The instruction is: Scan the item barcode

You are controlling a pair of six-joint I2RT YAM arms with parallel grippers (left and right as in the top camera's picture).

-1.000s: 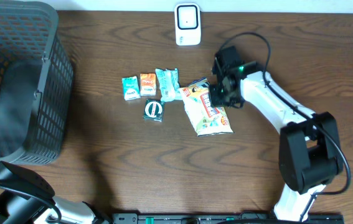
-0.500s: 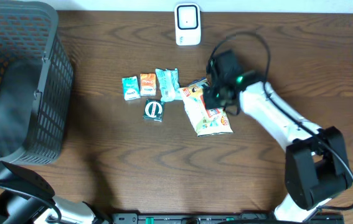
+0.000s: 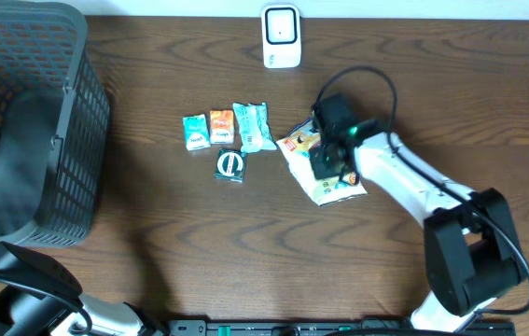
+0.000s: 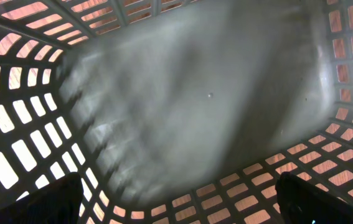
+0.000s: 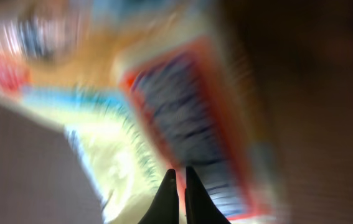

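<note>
The snack bag lies askew, and my closed right gripper is over its middle. I should straighten it by pushing at its far end, then its near end.
A yellow and orange snack bag lies on the brown table right of centre, turned askew. My right gripper is over its middle and shut, its fingertips down at the bag. In the right wrist view the right gripper has its two dark fingers together over the blurred bag, next to a dark striped patch in a red frame. I cannot tell if any film is pinched. The white scanner stands at the table's far edge. My left gripper is open inside the basket.
A black mesh basket fills the left side, with the left arm reaching into it. Left of the bag lie a teal packet, an orange packet, a teal wrapper and a square dark packet with a white ring on it.
My right gripper has moved from the bag's far right edge onto its middle. The bag has swung round and slid a little right and toward the front. The left arm has not moved.
</note>
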